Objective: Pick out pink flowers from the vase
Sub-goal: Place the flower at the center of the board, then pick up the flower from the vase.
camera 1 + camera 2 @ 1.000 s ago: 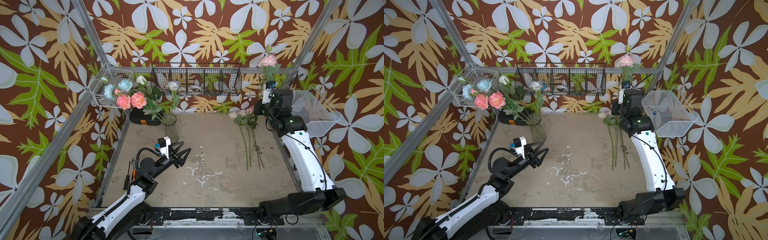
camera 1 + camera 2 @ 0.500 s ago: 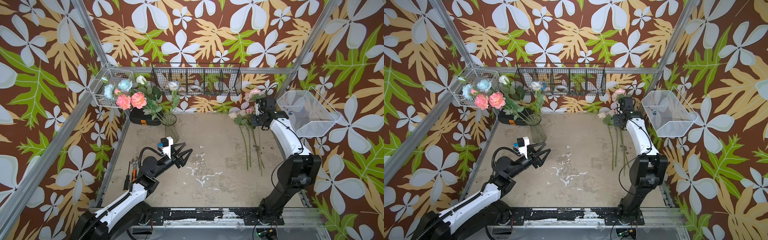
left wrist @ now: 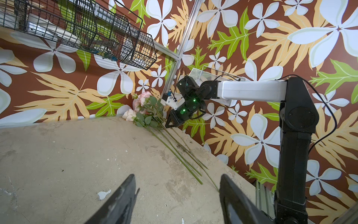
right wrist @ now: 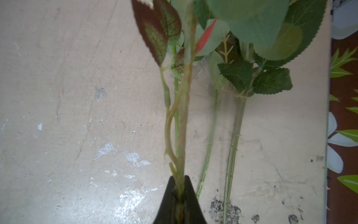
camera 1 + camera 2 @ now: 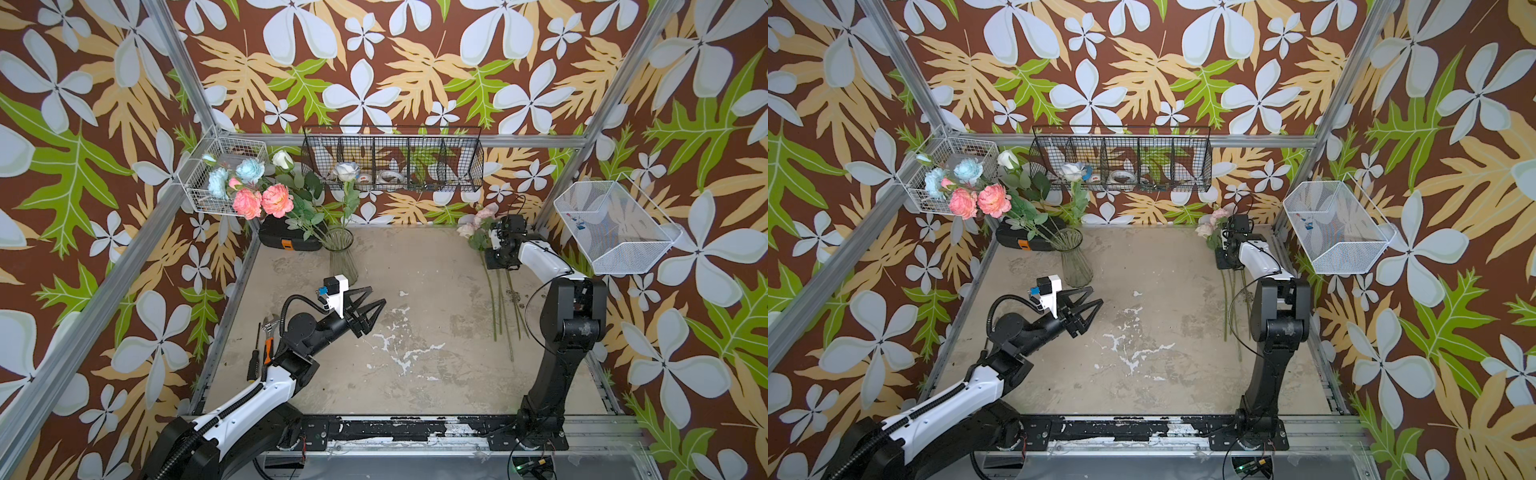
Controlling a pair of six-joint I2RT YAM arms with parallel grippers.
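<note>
Coral pink flowers [image 5: 276, 200] are leaning over the wire basket, a long way from my right gripper. My left gripper should first grab their stems [image 5: 314, 230] and swing them nearer.
The clear ribbed vase [image 5: 341, 255] [image 5: 1075, 258] stands at the back left of the table. Two coral pink flowers [image 5: 262, 201] [image 5: 980, 201] lean out of it to the left. More pink flowers [image 5: 478, 218] [image 5: 1213, 220] [image 3: 142, 100] lie at the back right, stems pointing to the front. My right gripper [image 5: 494, 262] [image 5: 1223, 262] [image 4: 180, 186] hangs low over them, shut on one green stem [image 4: 182, 116]. My left gripper [image 5: 374, 309] [image 5: 1092, 307] [image 3: 177, 180] hovers open and empty in front of the vase.
Light blue flowers [image 5: 235, 176] and white roses [image 5: 282, 160] share the vase. A black case [image 5: 286, 242] sits behind it. Wire baskets hang on the back wall [image 5: 395, 160], left [image 5: 224, 178] and right [image 5: 615, 228]. Hand tools [image 5: 266, 338] lie by the left edge.
My right arm has come down from high up with the pink flower, to just above the flowers lying at the back right. The left gripper has edged slightly forward and stays open.
</note>
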